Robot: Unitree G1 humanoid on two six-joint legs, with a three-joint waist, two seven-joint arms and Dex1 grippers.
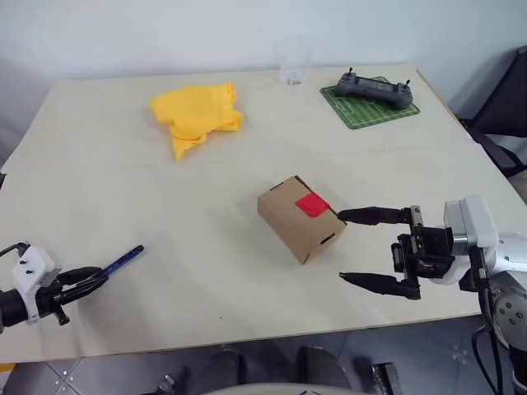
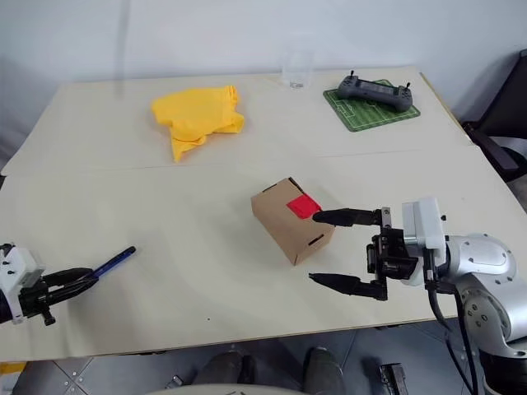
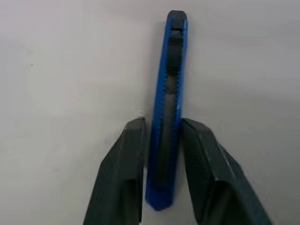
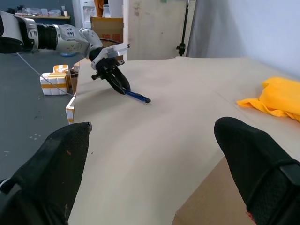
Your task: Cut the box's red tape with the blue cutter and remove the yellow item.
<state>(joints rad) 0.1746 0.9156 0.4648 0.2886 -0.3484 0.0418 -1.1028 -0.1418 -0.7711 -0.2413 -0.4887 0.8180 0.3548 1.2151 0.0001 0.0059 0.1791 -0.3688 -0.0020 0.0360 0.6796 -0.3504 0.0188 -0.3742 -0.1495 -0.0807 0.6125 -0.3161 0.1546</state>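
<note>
The red tape [image 1: 312,204] goes over the box's edge [image 1: 325,203], so the side flap should swing out when I cut along that edge and pull.
The brown cardboard box [image 1: 298,220] sits mid-table, its small red tape [image 1: 312,205] on the top face. My right gripper [image 1: 352,247] is open just to the right of the box. Its upper finger reaches toward the taped corner and its lower finger hangs off the box's near right side. The blue cutter [image 1: 125,257] lies on the table at the near left. My left gripper [image 1: 97,278] is around its near end, and a gap still shows between the left finger and the cutter [image 3: 168,93].
A crumpled yellow cloth [image 1: 196,115] lies at the back left. A green mat [image 1: 359,113] with a grey controller [image 1: 375,89] is at the back right, a clear glass [image 1: 294,66] beside it. A dark chair [image 1: 502,123] stands past the table's right edge.
</note>
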